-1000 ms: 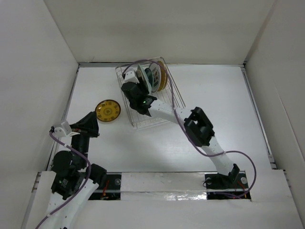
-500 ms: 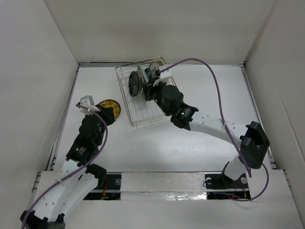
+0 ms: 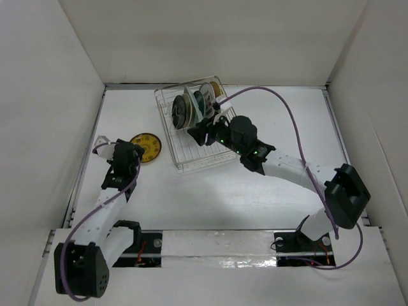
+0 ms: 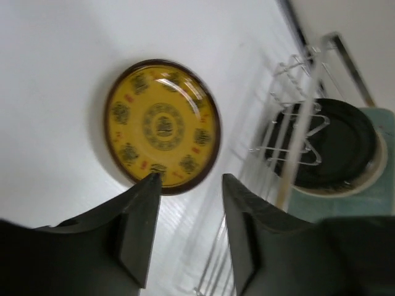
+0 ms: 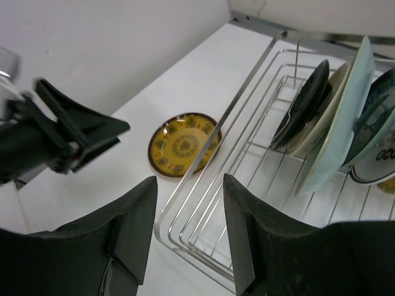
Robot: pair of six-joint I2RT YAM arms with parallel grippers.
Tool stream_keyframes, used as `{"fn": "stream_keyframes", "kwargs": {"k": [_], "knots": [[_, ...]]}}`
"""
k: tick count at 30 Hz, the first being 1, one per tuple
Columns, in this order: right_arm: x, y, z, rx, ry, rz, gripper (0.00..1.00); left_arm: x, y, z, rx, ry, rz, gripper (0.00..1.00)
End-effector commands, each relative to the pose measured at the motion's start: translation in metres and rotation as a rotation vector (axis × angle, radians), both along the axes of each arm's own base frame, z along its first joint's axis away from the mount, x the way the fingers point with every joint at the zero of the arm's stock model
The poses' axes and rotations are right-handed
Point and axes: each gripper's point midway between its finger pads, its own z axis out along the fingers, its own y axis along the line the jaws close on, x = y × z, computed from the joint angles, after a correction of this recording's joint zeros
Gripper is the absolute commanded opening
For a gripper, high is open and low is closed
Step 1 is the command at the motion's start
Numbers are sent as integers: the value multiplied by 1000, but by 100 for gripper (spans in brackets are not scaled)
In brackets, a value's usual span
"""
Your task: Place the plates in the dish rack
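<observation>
My left gripper should lift the yellow plate by its near rim and hand it over. It lies flat across the rack's wire side from my right gripper.
A yellow-and-dark-brown plate lies flat on the table left of the silver wire dish rack. Several plates stand in the rack's far slots. In the right wrist view they are a dark one, a cream one, a pale green one and a teal-patterned one. My left gripper is open and empty just near of the yellow plate; one fingertip overlaps its rim. My right gripper is open and empty above the rack's near half.
White walls close in the table on the left, back and right. The rack's raised wire side stands just right of the yellow plate. My left gripper also shows in the right wrist view, beside the plate.
My left gripper has reached forward to the near edge of the yellow plate. My right gripper has left the standing plates and drawn back over the rack's near half, empty.
</observation>
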Motion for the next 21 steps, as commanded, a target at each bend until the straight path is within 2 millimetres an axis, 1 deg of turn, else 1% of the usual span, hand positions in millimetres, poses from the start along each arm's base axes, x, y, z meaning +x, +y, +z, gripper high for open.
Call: {"fn": "stream_keyframes", "kwargs": {"k": [1, 2, 3, 4, 5, 6, 7, 8, 9, 10, 12, 13, 14, 16, 19, 20, 21], "knots": [[-23, 4, 49, 121, -75, 118, 52, 7, 13, -24, -100, 13, 56, 38], [-25, 1, 53, 125, -82, 114, 53, 6, 24, -29, -108, 16, 85, 30], [-25, -1, 53, 127, -83, 109, 53, 6, 28, -38, -106, 22, 89, 26], [-24, -5, 54, 127, -85, 104, 53, 6, 30, -43, -110, 28, 89, 24], [-26, -5, 52, 125, -83, 112, 53, 9, 37, -43, -104, 19, 103, 25], [-26, -6, 52, 124, -85, 127, 53, 12, 37, -54, -97, 56, 94, 28], [-27, -5, 52, 125, -81, 135, 53, 13, 37, -58, -86, 75, 87, 30], [-28, -4, 52, 126, -81, 141, 53, 15, 37, -63, -80, 93, 83, 38], [-29, -2, 49, 122, -77, 155, 53, 20, 37, -70, -75, 112, 82, 42], [-25, -4, 48, 115, -81, 152, 53, 21, 38, -75, -74, 123, 86, 44], [-23, -3, 44, 98, -78, 144, 53, 24, 39, -88, -74, 148, 93, 45], [-17, -6, 40, 88, -70, 127, 53, 26, 39, -97, -77, 165, 92, 45], [-13, -10, 39, 87, -70, 116, 53, 27, 41, -95, -80, 161, 99, 45], [-10, -11, 38, 90, -60, 113, 53, 30, 39, -104, -93, 179, 94, 45], [-11, -10, 37, 100, -51, 118, 53, 38, 38, -109, -105, 178, 88, 40], [-11, -10, 35, 97, -49, 121, 53, 39, 38, -109, -105, 178, 88, 31], [-11, -9, 35, 98, -48, 127, 53, 40, 38, -110, -105, 178, 90, 23]]}}
